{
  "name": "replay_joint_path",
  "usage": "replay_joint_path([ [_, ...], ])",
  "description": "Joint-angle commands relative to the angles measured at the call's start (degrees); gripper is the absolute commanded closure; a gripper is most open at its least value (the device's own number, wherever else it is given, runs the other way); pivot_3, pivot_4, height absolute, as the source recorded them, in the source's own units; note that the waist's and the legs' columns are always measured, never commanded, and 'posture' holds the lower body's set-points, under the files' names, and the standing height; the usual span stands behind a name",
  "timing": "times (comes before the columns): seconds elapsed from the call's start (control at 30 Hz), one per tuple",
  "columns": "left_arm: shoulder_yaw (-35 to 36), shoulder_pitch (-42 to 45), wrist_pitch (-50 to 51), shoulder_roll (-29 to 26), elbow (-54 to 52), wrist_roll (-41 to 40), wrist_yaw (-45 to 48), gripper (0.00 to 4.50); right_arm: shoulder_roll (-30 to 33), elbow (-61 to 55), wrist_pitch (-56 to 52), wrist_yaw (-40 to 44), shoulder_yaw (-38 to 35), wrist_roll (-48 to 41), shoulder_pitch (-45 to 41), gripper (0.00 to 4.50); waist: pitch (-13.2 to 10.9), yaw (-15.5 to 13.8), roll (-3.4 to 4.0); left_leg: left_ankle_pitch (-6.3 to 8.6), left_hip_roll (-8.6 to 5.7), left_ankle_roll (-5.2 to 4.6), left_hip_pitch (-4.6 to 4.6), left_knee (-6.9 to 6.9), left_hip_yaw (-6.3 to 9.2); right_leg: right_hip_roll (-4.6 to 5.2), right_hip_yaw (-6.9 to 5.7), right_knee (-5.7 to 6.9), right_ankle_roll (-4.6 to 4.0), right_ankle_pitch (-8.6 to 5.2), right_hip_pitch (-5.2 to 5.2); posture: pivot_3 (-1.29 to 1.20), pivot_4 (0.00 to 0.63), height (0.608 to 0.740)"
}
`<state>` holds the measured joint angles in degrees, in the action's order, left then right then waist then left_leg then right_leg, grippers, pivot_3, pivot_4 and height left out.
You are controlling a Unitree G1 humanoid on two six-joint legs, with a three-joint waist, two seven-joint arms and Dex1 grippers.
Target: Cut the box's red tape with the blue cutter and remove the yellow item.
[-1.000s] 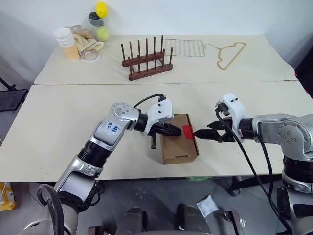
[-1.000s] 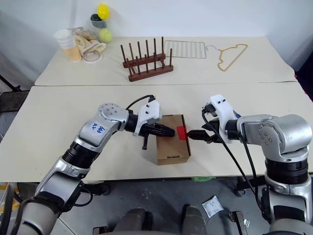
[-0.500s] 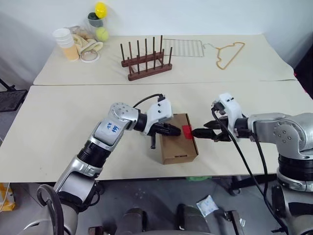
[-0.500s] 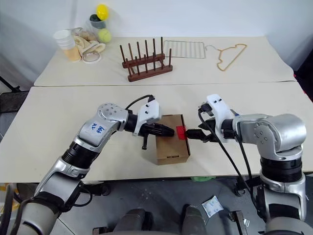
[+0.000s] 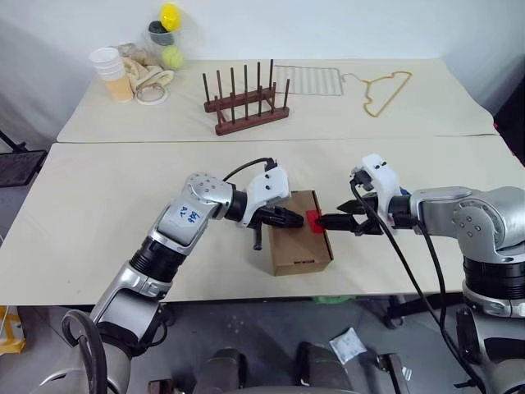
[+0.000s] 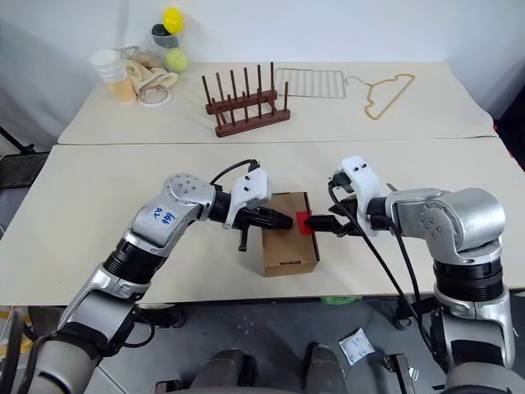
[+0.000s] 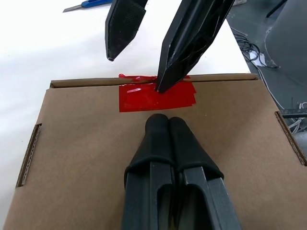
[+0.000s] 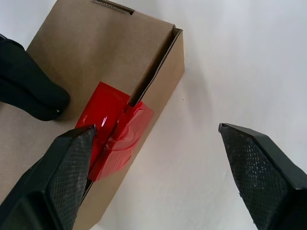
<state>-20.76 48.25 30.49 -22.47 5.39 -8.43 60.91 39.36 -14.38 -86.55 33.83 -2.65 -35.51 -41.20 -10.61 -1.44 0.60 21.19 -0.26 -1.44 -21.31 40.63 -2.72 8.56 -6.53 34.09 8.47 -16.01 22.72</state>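
Observation:
The box's raised flap (image 8: 164, 76) will swing away with its piece of tape when I pull, because the red tape is split (image 8: 117, 128) along the open flap seam.
The brown box (image 5: 300, 234) lies near the table's front edge, with the red tape (image 5: 313, 218) across its top edge on my right side. My left gripper (image 7: 163, 120) is shut, and its tips press on the box top just short of the tape (image 7: 156, 95). My right gripper (image 8: 156, 128) stands open. One of its fingertips (image 8: 81, 139) rests on the tape (image 8: 112, 122), which is wrinkled over the flap seam, while the other hangs over bare table beside the box. The blue cutter (image 7: 93, 3) lies on the table beyond the box in the left wrist view. The box is still closed.
On the far table stand a wooden peg rack (image 5: 246, 103), a wire grid (image 5: 308, 80), a hanger (image 5: 385, 89), stacked cups (image 5: 111, 70), and a jar with a yellow ball and a tennis ball (image 5: 168, 37). A seam joins the two tables (image 5: 123, 141).
My right gripper has edged slightly towards the box, bringing one fingertip onto the red tape. The left gripper and the box have stayed put.

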Motion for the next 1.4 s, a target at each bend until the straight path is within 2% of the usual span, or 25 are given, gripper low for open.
replay_joint_path([
  [0.03,-0.28,-0.75,0.49,-0.65,-0.29,0.46,0.21,4.50,3.84,1.54,0.25,-0.12,0.30,1.37,2.39,0.23,0.02,-0.09,-0.04,0.00,-0.01,0.00,0.01,0.00,0.01,0.00,0.00,-0.01,0.00,0.00,-0.02,0.00,0.150,0.740],
  [0.2,-0.35,-0.83,0.80,-0.66,-0.53,0.32,0.23,4.50,4.86,1.76,0.88,0.18,0.70,0.94,2.79,0.23,0.03,0.01,-0.05,0.00,0.01,0.00,0.05,0.00,0.02,0.00,0.00,-0.03,0.00,0.00,-0.07,0.00,0.150,0.740],
  [0.7,-0.72,-1.05,0.69,-0.49,-0.61,0.45,0.35,4.50,1.31,2.67,-1.83,-2.63,5.14,1.95,-1.50,0.23,0.03,-0.02,-0.05,0.00,0.01,0.00,0.04,0.00,0.05,0.00,-0.02,-0.03,0.00,0.00,-0.07,0.00,0.150,0.740],
  [0.87,-0.71,-1.77,0.88,-0.68,-1.25,0.37,0.24,4.50,9.02,2.94,10.23,-1.77,12.56,9.17,0.38,0.23,0.03,-0.14,-0.05,0.00,-0.01,0.00,0.03,0.01,0.06,0.01,-0.02,-0.05,0.00,0.00,-0.08,0.00,0.150,0.740],
  [1.0,-0.74,-2.26,1.07,-0.93,-1.72,0.39,0.28,4.50,11.93,3.24,15.71,0.49,15.01,11.40,2.20,0.23,0.03,0.09,-0.06,0.00,-0.01,0.00,0.02,-0.03,0.01,0.01,-0.02,-0.12,0.00,0.00,-0.07,0.00,0.150,0.740],
  [1.07,-0.70,-2.32,1.14,-0.92,-1.78,0.42,0.28,4.50,12.58,2.99,18.27,1.35,16.14,12.96,3.06,0.23,0.03,0.18,-0.05,0.00,0.03,0.00,0.04,-0.05,0.01,-0.02,-0.03,-0.12,0.00,0.00,-0.07,0.00,0.150,0.740],
  [1.27,-0.42,-1.99,1.38,-0.72,-1.50,0.36,0.01,4.50,9.16,2.33,18.46,1.04,14.74,13.30,3.90,0.23,0.03,0.13,-0.06,0.00,0.04,0.00,0.04,-0.04,-0.01,-0.02,-0.02,-0.12,0.00,0.00,-0.07,0.00,0.150,0.740],
  [1.4,-0.29,-2.11,1.50,-0.96,-1.68,0.34,0.02,4.50,10.29,2.73,19.29,1.92,13.22,14.16,3.87,0.23,0.03,0.13,-0.06,0.00,0.04,0.00,0.04,-0.04,0.00,-0.01,-0.02,-0.12,0.00,0.00,-0.07,0.00,0.150,0.740],
])
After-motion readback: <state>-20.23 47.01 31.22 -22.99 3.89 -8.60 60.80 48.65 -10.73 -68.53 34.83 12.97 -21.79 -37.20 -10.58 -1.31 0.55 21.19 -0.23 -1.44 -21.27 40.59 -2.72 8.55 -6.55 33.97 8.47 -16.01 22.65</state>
